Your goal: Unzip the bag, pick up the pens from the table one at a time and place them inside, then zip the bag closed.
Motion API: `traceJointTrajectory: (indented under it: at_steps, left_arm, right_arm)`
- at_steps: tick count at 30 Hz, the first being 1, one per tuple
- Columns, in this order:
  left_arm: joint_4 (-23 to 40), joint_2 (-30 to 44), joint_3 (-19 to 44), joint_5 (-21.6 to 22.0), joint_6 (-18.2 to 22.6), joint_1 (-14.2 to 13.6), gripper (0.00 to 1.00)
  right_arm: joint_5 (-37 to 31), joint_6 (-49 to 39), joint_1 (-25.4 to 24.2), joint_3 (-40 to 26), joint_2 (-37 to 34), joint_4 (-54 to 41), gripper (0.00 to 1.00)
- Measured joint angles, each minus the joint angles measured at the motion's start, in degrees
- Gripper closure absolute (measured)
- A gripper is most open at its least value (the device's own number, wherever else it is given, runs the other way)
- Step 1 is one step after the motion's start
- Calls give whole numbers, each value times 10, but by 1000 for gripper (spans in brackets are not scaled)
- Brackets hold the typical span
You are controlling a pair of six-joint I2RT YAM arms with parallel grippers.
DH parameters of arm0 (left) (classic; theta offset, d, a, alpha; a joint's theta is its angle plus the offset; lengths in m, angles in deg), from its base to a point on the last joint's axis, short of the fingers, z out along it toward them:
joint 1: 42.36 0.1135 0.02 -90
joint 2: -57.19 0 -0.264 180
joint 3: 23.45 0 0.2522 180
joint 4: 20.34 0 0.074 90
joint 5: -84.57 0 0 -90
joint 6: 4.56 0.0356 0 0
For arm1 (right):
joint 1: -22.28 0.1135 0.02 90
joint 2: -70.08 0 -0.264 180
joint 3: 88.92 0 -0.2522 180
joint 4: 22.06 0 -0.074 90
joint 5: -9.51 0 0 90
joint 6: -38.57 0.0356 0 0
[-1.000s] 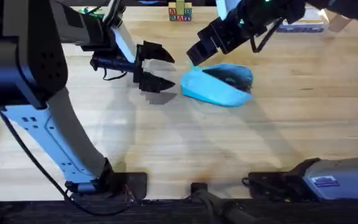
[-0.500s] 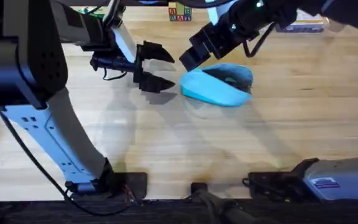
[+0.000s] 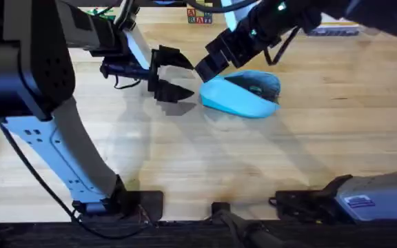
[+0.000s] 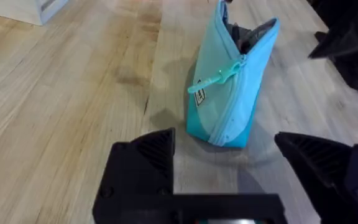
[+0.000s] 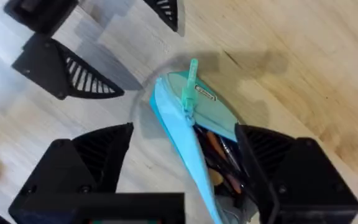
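The pens [image 5: 221,154] lie down below the bag's open edges. The teal zipper pull [image 5: 190,90] will therefore slide clear to the far end of the zipper when I pull it.
The light blue bag [image 3: 243,96] lies mid-table, partly unzipped, its dark lining showing at the open end. Its teal zipper pull [image 5: 190,87] sticks out at the closed end, also seen on the bag [image 4: 229,93] in the left wrist view. Inside the bag's mouth lie the pens [image 5: 219,155], orange and dark. My right gripper [image 3: 209,62] hovers open over the bag's left end, its fingers [image 5: 98,149] spread either side of the bag [image 5: 188,130]. My left gripper [image 3: 176,76] is open just left of the bag, holding nothing.
Alphabet blocks [image 3: 200,14] stand at the table's back edge, and a flat packet [image 3: 336,29] lies at the back right. A pale box corner [image 4: 30,9] sits farther along the table [image 3: 185,158]. The front half of the wooden top is bare.
My right gripper has slid left along the bag toward its zipper-pull end. The left arm and the bag have stayed still.
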Motion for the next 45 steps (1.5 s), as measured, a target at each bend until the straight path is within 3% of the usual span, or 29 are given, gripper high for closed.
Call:
traceJointTrajectory:
  at_steps: [10, 45]
  left_arm:
    - [0, 0, 0, 0, 0, 0, 7]
    - [0, 0, 0, 0, 0, 0, 7]
  right_arm:
    - [0, 0, 0, 0, -48, 25, 4]
    - [1, 0, 0, 0, -106, 46, 15]
